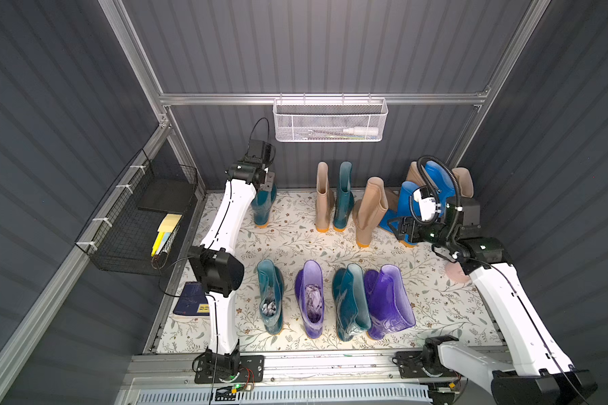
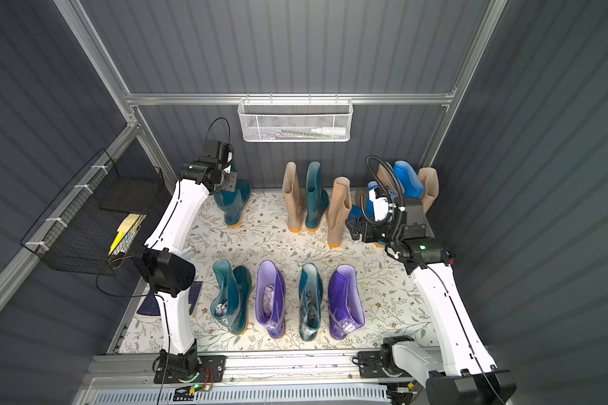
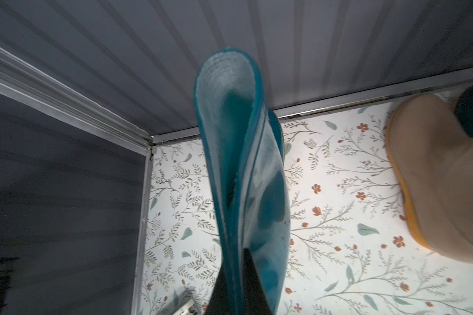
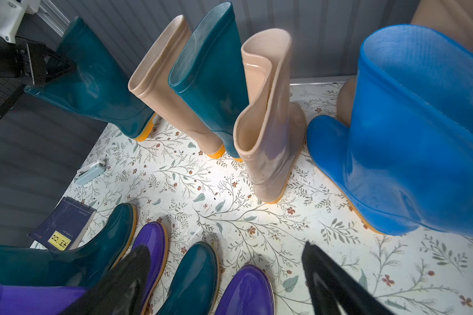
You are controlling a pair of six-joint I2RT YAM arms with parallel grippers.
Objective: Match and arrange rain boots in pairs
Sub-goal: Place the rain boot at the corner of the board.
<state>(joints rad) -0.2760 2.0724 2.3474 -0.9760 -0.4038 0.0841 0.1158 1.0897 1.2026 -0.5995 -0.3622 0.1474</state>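
Note:
The teal boot in my left gripper point(image 1: 263, 211) hangs sole down and the mat's back corner point(image 1: 215, 203) is clear, so the robot should keep carrying it there until the boot stands.
My left gripper point(image 1: 269, 183) is shut on the top rim of a dark teal rain boot point(image 1: 262, 210) standing at the back left; in the left wrist view the fingers point(image 3: 253, 275) pinch that boot's shaft point(image 3: 243, 163). My right gripper point(image 1: 395, 228) hangs open above the mat, beside a bright blue boot point(image 4: 410, 141), holding nothing point(image 4: 226, 248). The front row reads teal point(image 1: 271, 298), purple point(image 1: 311, 298), teal point(image 1: 351, 305), purple point(image 1: 388, 301). At the back stand beige point(image 1: 323, 200), teal point(image 1: 344, 196) and beige point(image 1: 369, 210) boots, then blue and beige ones behind my right arm.
A white mesh basket point(image 1: 330, 119) hangs on the back wall and a black wire basket point(image 1: 141, 217) on the left wall. A dark blue book point(image 1: 190, 298) lies at the mat's left edge. A pink cup point(image 1: 455, 273) sits under my right arm.

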